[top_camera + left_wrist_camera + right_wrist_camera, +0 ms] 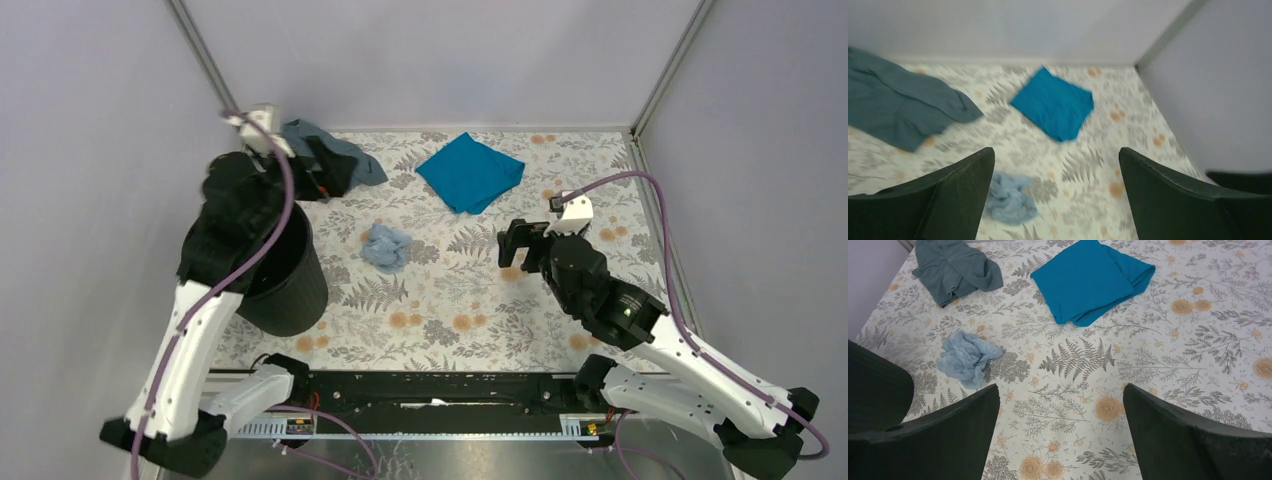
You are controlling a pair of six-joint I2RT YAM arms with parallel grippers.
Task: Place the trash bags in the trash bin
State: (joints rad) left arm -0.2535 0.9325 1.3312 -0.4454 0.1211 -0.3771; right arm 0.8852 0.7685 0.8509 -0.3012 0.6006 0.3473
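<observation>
The trash bag [387, 248] sits close by the trash bin, tight for my left gripper, so next I drag it to the open middle [487, 290] with my right gripper first.
The trash bag [386, 247] is a crumpled pale blue wad lying on the floral table, just right of the trash bin [300, 295]. The round black bin stands at the left, partly hidden under my left arm. My left gripper [333, 175] is open and empty, raised behind the bin over the grey-blue cloth. Its wrist view shows the bag [1010, 197] low beside the left finger, with the gripper [1056, 152] holding nothing. My right gripper [512, 245] is open and empty, right of the bag. Its wrist view [1060, 390] shows the bag [967, 357] and the bin's side [875, 390].
A bright teal cloth [470, 172] lies at the back centre, also in the wrist views [1054, 107] [1093, 280]. A dull grey-blue cloth [350, 158] lies at the back left [898, 110] [955, 267]. Pale walls enclose the table on three sides.
</observation>
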